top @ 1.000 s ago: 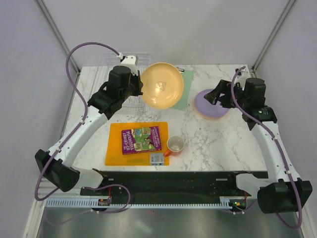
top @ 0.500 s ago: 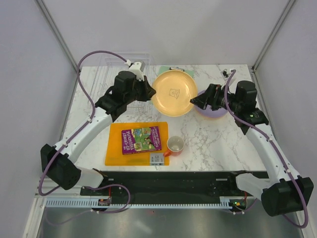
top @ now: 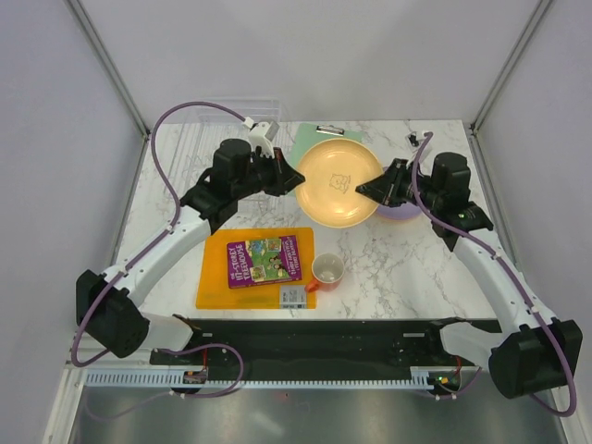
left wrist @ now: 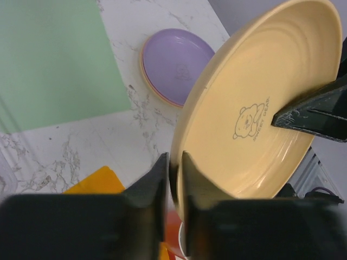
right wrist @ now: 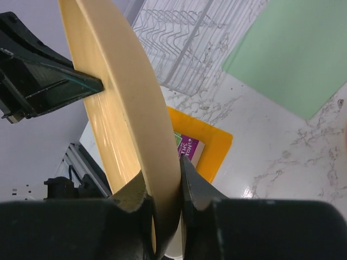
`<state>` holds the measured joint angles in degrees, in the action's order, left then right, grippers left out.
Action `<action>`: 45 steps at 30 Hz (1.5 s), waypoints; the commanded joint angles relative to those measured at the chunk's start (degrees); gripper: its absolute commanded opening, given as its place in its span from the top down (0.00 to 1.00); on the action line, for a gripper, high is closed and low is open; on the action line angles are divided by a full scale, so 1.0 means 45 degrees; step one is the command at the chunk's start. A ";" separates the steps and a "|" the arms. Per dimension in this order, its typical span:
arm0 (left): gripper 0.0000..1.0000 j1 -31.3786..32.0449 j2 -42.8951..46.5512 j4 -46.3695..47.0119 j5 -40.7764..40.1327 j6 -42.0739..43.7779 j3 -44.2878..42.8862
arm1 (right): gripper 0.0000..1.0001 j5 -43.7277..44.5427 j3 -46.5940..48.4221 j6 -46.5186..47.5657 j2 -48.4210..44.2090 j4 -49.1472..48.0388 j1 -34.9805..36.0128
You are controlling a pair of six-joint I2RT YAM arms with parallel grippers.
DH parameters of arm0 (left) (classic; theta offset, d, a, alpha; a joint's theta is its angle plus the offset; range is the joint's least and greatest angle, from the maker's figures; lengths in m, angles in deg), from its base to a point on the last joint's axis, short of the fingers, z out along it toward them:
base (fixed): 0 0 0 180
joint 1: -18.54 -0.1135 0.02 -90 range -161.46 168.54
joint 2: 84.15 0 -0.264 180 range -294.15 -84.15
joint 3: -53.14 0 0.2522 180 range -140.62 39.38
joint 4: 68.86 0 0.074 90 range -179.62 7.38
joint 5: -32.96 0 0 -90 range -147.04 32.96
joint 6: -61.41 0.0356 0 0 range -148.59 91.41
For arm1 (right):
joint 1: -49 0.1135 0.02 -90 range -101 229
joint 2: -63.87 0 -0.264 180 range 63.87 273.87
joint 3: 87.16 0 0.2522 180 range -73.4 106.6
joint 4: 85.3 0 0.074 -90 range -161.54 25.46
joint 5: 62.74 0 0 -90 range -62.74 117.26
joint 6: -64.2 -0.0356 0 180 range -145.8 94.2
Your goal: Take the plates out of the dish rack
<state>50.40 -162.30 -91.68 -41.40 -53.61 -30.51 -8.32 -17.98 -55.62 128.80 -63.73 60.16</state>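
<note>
Next, my left gripper opens and moves away from the yellow plate's rim [top: 302,192], where both grippers are now, before my right gripper puts the yellow plate on the lilac plate [top: 400,212].
A yellow plate [top: 340,182] hangs tilted above the table's middle, held at both sides. My left gripper [top: 294,178] has the plate's left rim between its fingers, which stand close on either side in the left wrist view [left wrist: 173,162]. My right gripper [top: 368,191] is shut on the opposite rim [right wrist: 162,173], both fingers pressed against the plate [right wrist: 124,108]. A lilac plate [left wrist: 176,59] lies on the table at the right, stacked on another plate, partly hidden under the right arm [top: 400,213]. The clear dish rack [top: 199,139] stands at the back left; its wire slots [right wrist: 179,38] look bare.
A green clipboard [top: 310,143] lies at the back behind the held plate. An orange cutting board [top: 217,277] at the front carries a purple book [top: 265,261]. An orange cup [top: 327,270] stands next to the board's right edge.
The left arm carried the yellow plate rightward from beside the rack to the middle. The right gripper left the lilac plate, came left and closed on the plate's other rim.
</note>
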 commanded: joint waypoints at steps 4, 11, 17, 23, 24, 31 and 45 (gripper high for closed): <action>0.22 -0.0185 0.0823 -0.0816 -0.1303 -0.0047 0.0452 | 1.00 0.3739 0.1373 0.1568 -0.1048 0.1695 0.0079; 0.00 -0.0224 0.1994 -0.2030 -0.3610 0.0305 0.1835 | 0.91 0.7824 0.2800 0.2448 -0.0270 0.3242 0.0001; 0.00 -0.0224 0.4002 -0.2147 -0.4411 -0.0027 0.3184 | 0.92 0.8649 0.3095 0.2116 0.1390 0.3576 -0.1265; 0.00 -0.0224 0.5607 -0.2342 -0.4647 -0.0007 0.3499 | 0.96 0.5526 0.3114 0.1491 0.3694 0.3420 -0.4216; 0.00 -0.0243 0.5937 -0.2342 -0.4628 -0.0007 0.3538 | 0.96 0.5135 0.3134 0.1433 0.4258 0.3342 -0.4585; 0.00 -0.0224 0.6779 -0.2264 -0.4218 0.0149 0.3636 | 0.99 0.2126 0.2551 0.0672 0.5864 0.1996 -0.5194; 0.00 -0.0224 0.7093 -0.2284 -0.4295 0.0110 0.4281 | 0.91 0.1148 0.1767 0.0163 0.7075 0.0959 -0.5429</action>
<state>49.48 -131.13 -103.53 -60.42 -53.82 -11.10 -0.03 -10.18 -54.07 159.72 -55.40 36.03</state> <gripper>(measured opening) 0.996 0.242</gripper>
